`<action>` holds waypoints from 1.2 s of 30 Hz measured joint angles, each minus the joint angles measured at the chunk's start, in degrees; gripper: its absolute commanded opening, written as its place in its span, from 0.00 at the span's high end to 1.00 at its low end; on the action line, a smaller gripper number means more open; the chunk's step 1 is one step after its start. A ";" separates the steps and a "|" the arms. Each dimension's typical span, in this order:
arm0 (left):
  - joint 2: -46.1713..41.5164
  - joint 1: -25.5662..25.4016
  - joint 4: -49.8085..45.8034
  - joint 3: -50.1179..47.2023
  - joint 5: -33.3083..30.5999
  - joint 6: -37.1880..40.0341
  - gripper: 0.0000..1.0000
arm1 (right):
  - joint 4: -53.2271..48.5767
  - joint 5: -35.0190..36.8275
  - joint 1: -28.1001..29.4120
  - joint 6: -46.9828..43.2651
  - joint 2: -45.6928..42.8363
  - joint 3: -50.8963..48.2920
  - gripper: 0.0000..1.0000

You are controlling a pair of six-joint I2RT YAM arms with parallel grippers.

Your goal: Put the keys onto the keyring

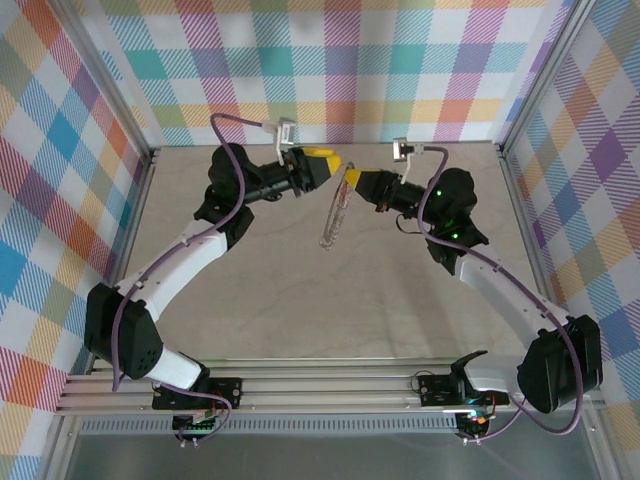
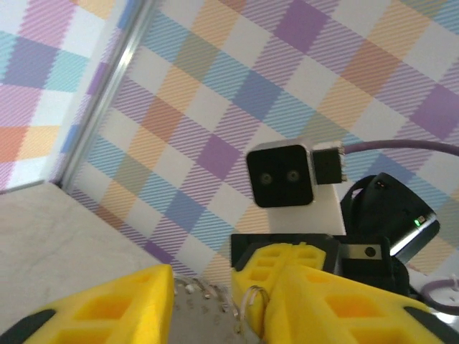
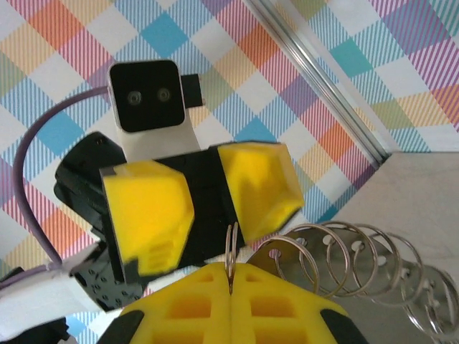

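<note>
The keyring's wire loop sits at the edge of my left gripper's opening [image 2: 249,307], so next I turn and centre that gripper on the loop [image 3: 231,247] before taking it over.
The keyring [image 1: 333,215] hangs edge-on above the table, a thin grey hoop tilting down to the left. My right gripper [image 1: 353,179] holds its top end. In the right wrist view the yellow fingers [image 3: 287,308] are shut on a thin wire loop of the keyring [image 3: 231,247], and several small ring pieces [image 3: 344,258] fan out to the right. My left gripper [image 1: 338,166] faces it, open, with its fingers [image 3: 147,208] astride that loop. In the left wrist view the ring's fringe [image 2: 208,297] lies between the open fingers [image 2: 107,308]. The red-headed key shows faintly through the keyring in the top view.
The pale table [image 1: 300,300] is walled by checked panels on three sides, with aluminium posts [image 1: 130,165] at the corners. Both arms reach toward the back centre, wrists close together. The right wrist camera block [image 2: 280,178] faces the left one.
</note>
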 measured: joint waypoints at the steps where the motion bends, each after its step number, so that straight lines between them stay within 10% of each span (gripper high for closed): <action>1: -0.11 0.68 -0.98 0.59 0.04 0.61 0.50 | -1.42 -1.03 -0.59 -0.74 0.07 0.92 1.00; 17: 9.38 4.35 -34.56 26.93 14.80 20.31 0.47 | -21.68 -22.14 -6.43 -13.35 11.28 17.64 1.00; 36: 20.22 4.59 -57.75 38.82 24.20 32.57 0.59 | -24.55 -26.80 -6.49 -15.06 13.38 17.99 1.00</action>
